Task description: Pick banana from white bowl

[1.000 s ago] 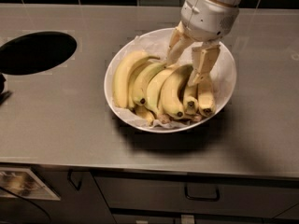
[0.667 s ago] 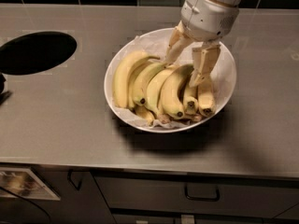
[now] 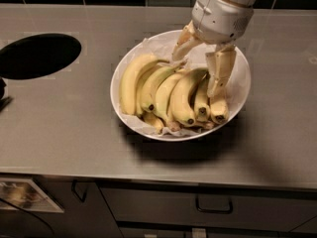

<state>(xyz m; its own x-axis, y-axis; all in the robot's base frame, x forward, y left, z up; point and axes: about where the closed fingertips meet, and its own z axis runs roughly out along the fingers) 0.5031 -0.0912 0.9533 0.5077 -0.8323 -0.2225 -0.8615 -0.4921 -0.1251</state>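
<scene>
The short bananas (image 3: 217,105) have one finger of my gripper resting over them, so I should bring it in beside the long banana's stem end (image 3: 200,74) before I close and lift.
The white bowl (image 3: 237,100) sits on the steel counter, lined with crinkled white paper and holding several bananas fanned side by side. The banana (image 3: 183,99) is long and curved, with a black dot at its near tip and a greenish stem pointing back. My gripper (image 3: 194,77) is down in the bowl's back half, open. One finger (image 3: 181,44) is at the paper behind the bananas. The other finger (image 3: 219,73) rests over the short bananas (image 3: 218,110) at the right. The banana's stem end lies between the two fingers. A broad pale banana (image 3: 129,81) lies at the far left.
A dark round hole (image 3: 37,55) is cut into the counter at the left. A black-tiled wall runs along the back. The counter's front edge has drawers with handles (image 3: 214,206) below. A dark object (image 3: 2,95) sits at the left edge.
</scene>
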